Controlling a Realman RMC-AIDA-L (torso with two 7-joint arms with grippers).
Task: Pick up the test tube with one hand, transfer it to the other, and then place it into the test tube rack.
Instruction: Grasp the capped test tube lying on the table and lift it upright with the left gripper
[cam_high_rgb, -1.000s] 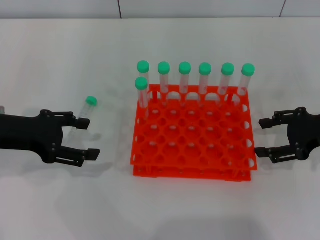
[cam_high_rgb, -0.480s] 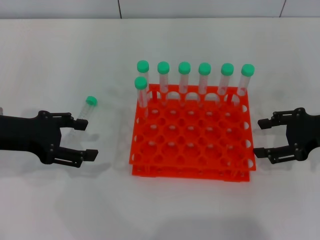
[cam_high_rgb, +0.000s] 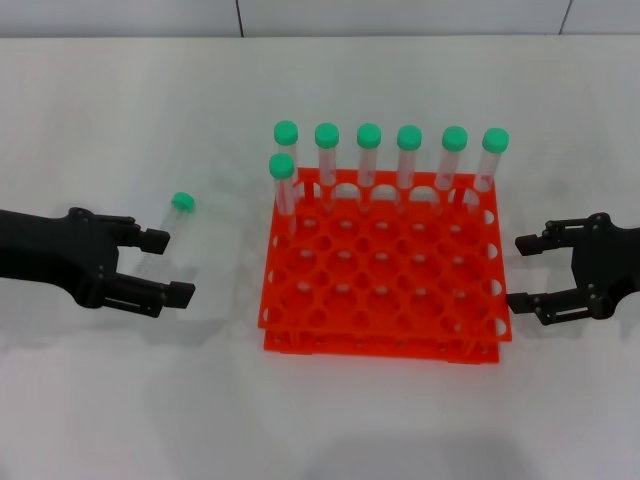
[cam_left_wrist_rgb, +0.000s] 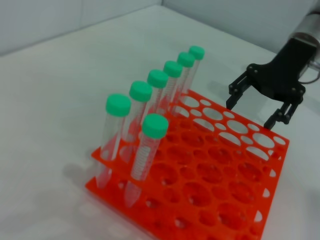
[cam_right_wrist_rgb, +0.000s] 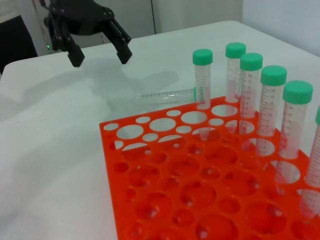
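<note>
My left gripper is pointing at a slant toward the rack above the lying test tube (cam_high_rgb: 171, 224). It should pull back and tilt further down over the tube's lower end (cam_high_rgb: 150, 264).
The test tube (cam_high_rgb: 172, 222) lies flat on the white table left of the rack, green cap (cam_high_rgb: 181, 202) pointing away from me; it also shows as the lying test tube (cam_right_wrist_rgb: 165, 94) beyond the rack's corner. My left gripper (cam_high_rgb: 168, 265) is open at the tube's lower end, its upper finger (cam_high_rgb: 150, 238) over the tube's middle, holding nothing. From the right wrist, the left gripper (cam_right_wrist_rgb: 100, 56) hangs above the table. The orange-red test tube rack (cam_high_rgb: 380, 346) stands in the middle. My right gripper (cam_high_rgb: 521, 272) is open beside the rack's right edge; the right gripper (cam_left_wrist_rgb: 254, 109) holds nothing.
Several green-capped tubes (cam_high_rgb: 369, 150) stand upright along the rack's far row, and one stands in the second row at the left (cam_high_rgb: 283, 180). The rack's other holes (cam_high_rgb: 400, 280) are vacant. A wall edge runs along the back of the table.
My left gripper has risen slightly and turned a little, still open near the lying tube's lower end. The tube, the rack and the right gripper have not moved.
</note>
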